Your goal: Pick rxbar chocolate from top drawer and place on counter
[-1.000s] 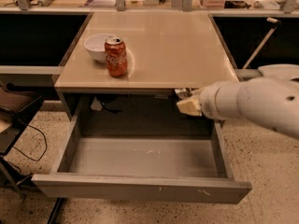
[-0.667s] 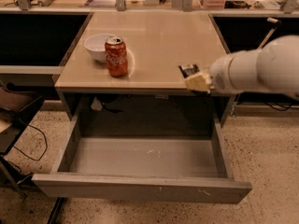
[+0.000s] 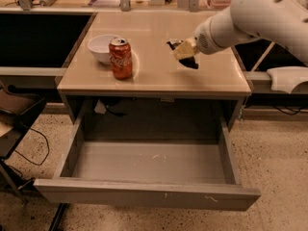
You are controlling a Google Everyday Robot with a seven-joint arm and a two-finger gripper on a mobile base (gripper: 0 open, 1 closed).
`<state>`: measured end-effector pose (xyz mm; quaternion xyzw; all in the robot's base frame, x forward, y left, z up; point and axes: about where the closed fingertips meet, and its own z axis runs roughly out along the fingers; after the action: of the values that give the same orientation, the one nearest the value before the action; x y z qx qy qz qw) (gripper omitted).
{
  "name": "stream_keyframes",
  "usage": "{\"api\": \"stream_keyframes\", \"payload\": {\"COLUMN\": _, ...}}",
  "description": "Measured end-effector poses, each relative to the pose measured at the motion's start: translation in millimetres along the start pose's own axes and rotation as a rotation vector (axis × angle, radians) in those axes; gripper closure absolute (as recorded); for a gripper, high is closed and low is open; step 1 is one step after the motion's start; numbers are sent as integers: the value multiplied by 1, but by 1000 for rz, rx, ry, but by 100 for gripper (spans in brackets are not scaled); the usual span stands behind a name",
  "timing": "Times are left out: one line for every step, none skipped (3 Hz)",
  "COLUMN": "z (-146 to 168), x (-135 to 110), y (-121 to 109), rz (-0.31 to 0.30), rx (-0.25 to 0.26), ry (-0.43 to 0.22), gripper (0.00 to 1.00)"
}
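Note:
The rxbar chocolate [image 3: 188, 62] is over open counter, clear of the red soda can. My gripper should keep moving it down until it touches the counter top [image 3: 172, 72], then let go.
My gripper [image 3: 184, 52] hangs over the right half of the beige counter [image 3: 159, 76], reaching in from the right on the white arm. It is shut on the rxbar chocolate [image 3: 189, 63], a black wrapper whose ends stick out on both sides of the pale fingers [image 3: 183, 49]. The bar is held just above the counter top, tilted. The top drawer [image 3: 149, 162] below is pulled wide open, and its grey bottom shows nothing in it.
A red soda can [image 3: 120, 57] stands on the counter's left half, with a white bowl [image 3: 101, 48] just behind it. A white robot part [image 3: 288, 78] lies to the right of the counter. Cables and a dark chair [image 3: 14, 114] are on the left floor.
The arm has risen from the drawer's level and moved up and to the left, carrying the black bar from the counter's front right edge to over the counter top.

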<state>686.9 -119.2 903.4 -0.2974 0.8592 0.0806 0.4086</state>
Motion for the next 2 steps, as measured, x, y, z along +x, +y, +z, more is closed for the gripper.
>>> {"api": "stream_keyframes", "payload": {"z": 70, "x": -1, "y": -3, "rz": 31, "rx": -60, "ry": 44, "gripper": 100}}
{"api": "stream_keyframes", "payload": {"z": 114, "x": 32, "y": -5, "rz": 59, "rx": -103, "ry": 91, "gripper": 100}}
